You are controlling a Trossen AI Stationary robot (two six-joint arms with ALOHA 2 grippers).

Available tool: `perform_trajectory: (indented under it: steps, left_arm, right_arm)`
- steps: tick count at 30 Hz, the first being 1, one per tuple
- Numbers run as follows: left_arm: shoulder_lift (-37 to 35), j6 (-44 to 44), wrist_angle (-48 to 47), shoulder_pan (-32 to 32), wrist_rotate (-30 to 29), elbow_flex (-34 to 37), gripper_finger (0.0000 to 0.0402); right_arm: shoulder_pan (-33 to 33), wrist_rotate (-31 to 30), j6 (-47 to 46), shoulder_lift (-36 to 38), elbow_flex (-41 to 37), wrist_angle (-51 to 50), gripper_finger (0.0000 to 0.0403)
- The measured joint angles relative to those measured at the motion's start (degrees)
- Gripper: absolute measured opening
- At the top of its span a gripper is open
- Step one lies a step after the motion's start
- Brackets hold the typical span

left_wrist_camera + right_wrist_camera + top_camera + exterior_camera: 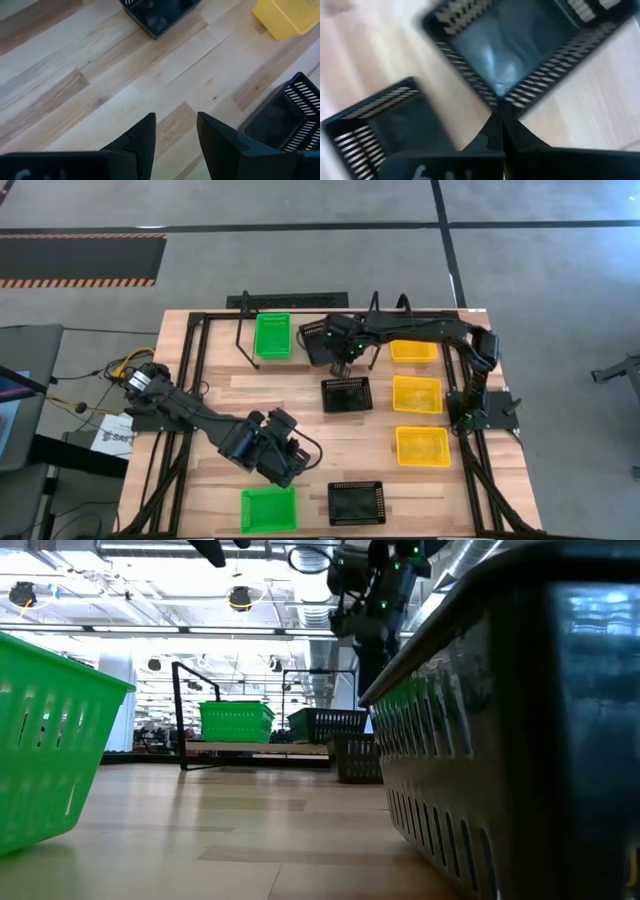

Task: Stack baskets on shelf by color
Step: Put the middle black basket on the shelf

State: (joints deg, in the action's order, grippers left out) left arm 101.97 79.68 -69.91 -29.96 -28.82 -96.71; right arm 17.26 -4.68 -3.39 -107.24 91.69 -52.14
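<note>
The black basket (314, 343) on the shelf is standing crooked, and next my right gripper will tip it up on one side, so it's too early to stack another basket there.
On the shelf (385, 330) at the far side stand a green basket (272, 336) and a black basket (318, 345). My right gripper (338, 366) hangs shut near the shelf's front edge, between that black basket and a second black basket (347, 394) on the table. Both show below its fingers in the right wrist view: black basket (520, 45), black basket (385, 125). It reaches down close to their rims in the low view (375, 610). My left gripper (176, 130) is open over bare tabletop, beyond a green basket (269, 508) and a black basket (357, 502) at the near edge.
Three yellow baskets (414, 351), (417, 393), (422, 446) stand in a row on the table's right side. Bare wood lies in the table's middle and left. In the low view the near green basket (50, 750) and near black basket (520, 720) fill the foreground.
</note>
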Motion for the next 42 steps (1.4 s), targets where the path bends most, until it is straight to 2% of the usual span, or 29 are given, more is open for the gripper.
perform_trajectory:
  steps: [9, 16, 22, 33, 38, 42]
  left_arm:
    - [0.0, -1.2, 0.0, 0.4, 0.5, 0.0, 0.013]
    - [0.0, -2.1, 0.0, 0.4, 1.6, 0.0, 0.013]
    - [0.0, -1.3, 0.0, 0.4, 1.6, 0.0, 0.013]
    - [0.0, 0.5, 0.0, 0.4, 1.5, 0.0, 0.013]
    - [0.0, 0.6, 0.0, 0.4, 1.2, 0.0, 0.013]
    - [0.0, 0.6, 0.1, 0.4, 1.1, 0.0, 0.013]
  right_arm:
    - [-4.1, 3.4, 11.3, 0.1, 0.7, -7.2, 0.0]
    - [-3.9, 3.3, 15.3, 0.1, -0.1, -6.3, 0.0]
    - [-1.6, 3.3, 15.5, 0.1, -0.1, -3.0, 0.0]
    - [4.8, 1.1, 15.9, 0.1, -0.1, -3.0, 0.0]
    - [4.3, 1.2, 15.3, -1.0, 0.0, 1.2, 0.0]
    - [4.2, 0.4, 15.3, -4.1, -0.1, 0.8, 0.0]
